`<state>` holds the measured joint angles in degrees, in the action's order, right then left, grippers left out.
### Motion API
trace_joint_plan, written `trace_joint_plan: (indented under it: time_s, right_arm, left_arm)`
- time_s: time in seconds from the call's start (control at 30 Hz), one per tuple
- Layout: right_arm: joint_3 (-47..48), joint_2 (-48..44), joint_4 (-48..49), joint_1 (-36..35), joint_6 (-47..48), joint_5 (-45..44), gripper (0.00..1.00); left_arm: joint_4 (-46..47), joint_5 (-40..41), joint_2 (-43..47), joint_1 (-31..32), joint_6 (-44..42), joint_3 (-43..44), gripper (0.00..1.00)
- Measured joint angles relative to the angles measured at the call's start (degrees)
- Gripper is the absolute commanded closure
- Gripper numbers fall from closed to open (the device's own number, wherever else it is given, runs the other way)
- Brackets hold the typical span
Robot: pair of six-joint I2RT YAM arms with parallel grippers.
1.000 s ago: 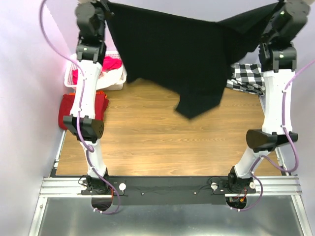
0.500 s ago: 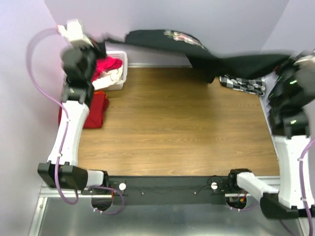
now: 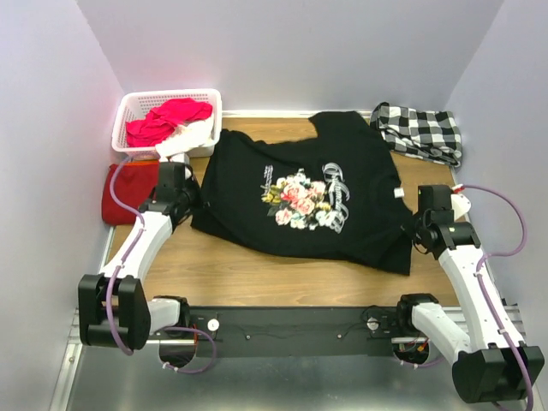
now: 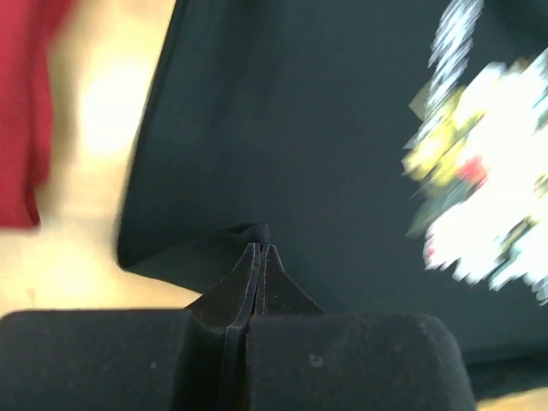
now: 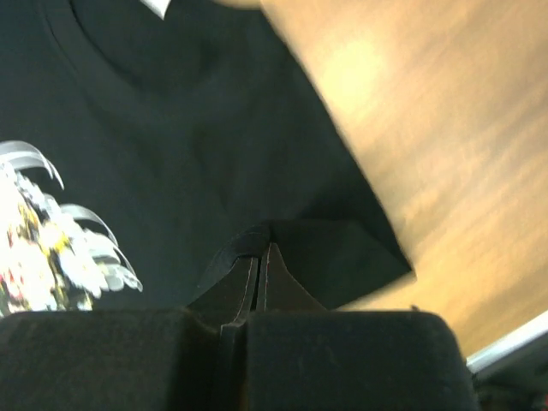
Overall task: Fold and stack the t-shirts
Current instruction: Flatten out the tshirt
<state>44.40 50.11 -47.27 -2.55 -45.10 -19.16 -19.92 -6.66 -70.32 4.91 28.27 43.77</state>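
The black t-shirt's far edge (image 3: 272, 140) is crooked, so I should raise its near edge (image 3: 295, 253) high with both grippers and swing the t-shirt out straight before I fold it.
The black t-shirt (image 3: 248, 218) lies spread flat on the wooden table (image 3: 257, 276), its pink-rose print and white script facing up. My left gripper (image 3: 192, 202) is shut on the shirt's left edge; in the left wrist view the jaws (image 4: 259, 248) pinch a fold of the black cloth (image 4: 300, 128). My right gripper (image 3: 417, 231) is shut on the shirt's right edge; in the right wrist view (image 5: 264, 244) it pinches a black corner (image 5: 171, 154). The plain dark-red t-shirt (image 3: 128, 190) lies folded at the table's left edge, beside the left arm, and shows in the left wrist view (image 4: 21, 111).
A white basket (image 3: 137, 107) holding pink and white cloth stands at the back left. A black-and-white checked cloth (image 3: 419, 130) lies at the back right. Purple walls close in on the left, back and right. Bare wood shows in front of the shirt.
Both arms have swung down from holding the black shirt high in the air. The shirt has flipped forward and now lies flat on the table, print up, still gripped at both edges.
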Motion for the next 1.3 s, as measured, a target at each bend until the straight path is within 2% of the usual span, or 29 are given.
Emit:
trace_joint_plan:
  time_s: [0.13,0.43,0.77,1.03,1.17,1.3]
  right_arm:
    - [-0.02,0.07,-4.33,0.00,-3.85,0.63,0.99]
    - [-0.04,0.15,-8.66,0.00,-8.26,2.27,0.99]
    - [0.37,0.70,-9.68,0.00,-8.35,2.19,0.99]
    - [10.16,7.08,-10.12,0.00,-7.56,-1.60,0.99]
    - [16.26,10.73,-9.44,0.00,-5.53,-5.07,0.99]
    - [25.24,14.93,-8.50,0.00,-2.03,-9.03,0.99]
  left_arm:
    - [-0.39,2.01,1.86,0.00,1.84,4.44,1.00]
    - [-6.40,3.21,3.91,0.00,5.44,-0.33,1.00]
    - [-11.56,3.87,8.02,0.00,7.58,1.07,1.00]
    - [-12.63,6.60,8.96,0.00,7.78,6.10,1.00]
    - [-12.76,7.54,6.75,0.00,7.63,9.51,1.00]
    - [-11.63,8.04,1.88,0.00,6.38,17.20,1.00]
